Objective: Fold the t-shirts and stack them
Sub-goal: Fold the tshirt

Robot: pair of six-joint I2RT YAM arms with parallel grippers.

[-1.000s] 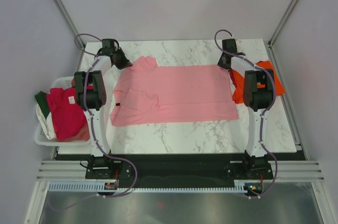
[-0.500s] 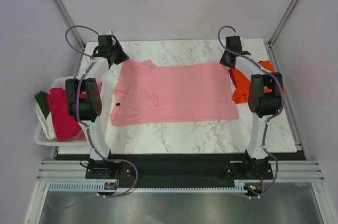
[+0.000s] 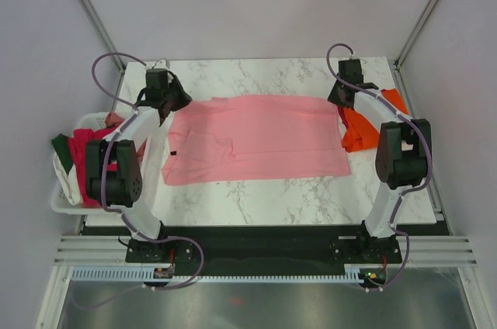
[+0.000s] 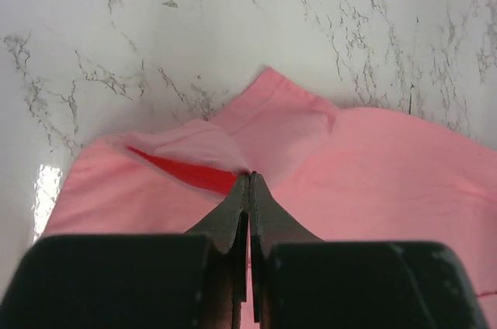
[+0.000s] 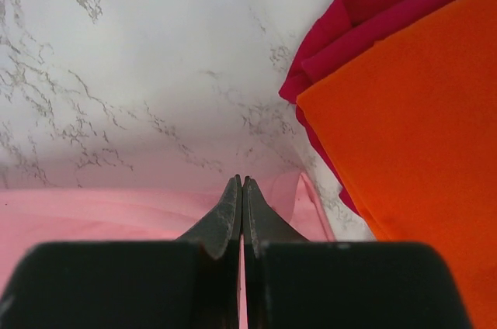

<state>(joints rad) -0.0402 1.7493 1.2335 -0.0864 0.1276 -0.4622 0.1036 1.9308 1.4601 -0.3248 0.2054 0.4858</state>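
The pink t-shirt's far edge [image 3: 264,98] is straight across both grippers. My left gripper should continue to lower it toward the flat near half [image 3: 198,148] and let go of it there.
A light pink t-shirt [image 3: 256,139] lies on the marble table [image 3: 256,197] with its far side lifted by the grippers. My left gripper [image 3: 177,101] is shut on the shirt's far left corner, pinching a fold of the pink cloth [image 4: 373,166] at the gripper's tips [image 4: 248,176]. My right gripper [image 3: 340,101] is shut on the far right corner, where the pink edge [image 5: 93,212] meets the gripper's tips [image 5: 242,181]. A folded bright orange t-shirt [image 3: 363,133] lies right of the pink one, on top of a crimson one [image 5: 365,26].
A white plastic basket [image 3: 58,203] stands off the table's left edge, holding a crimson shirt [image 3: 93,162], a dark green one [image 3: 60,147] and a cream one [image 3: 68,181]. Grey walls and frame posts close in the back and sides.
Both grippers have drawn slightly back toward me while still holding the shirt's far corners. The raised bump at the far left has flattened, but a flap still juts out of the far edge near my left gripper.
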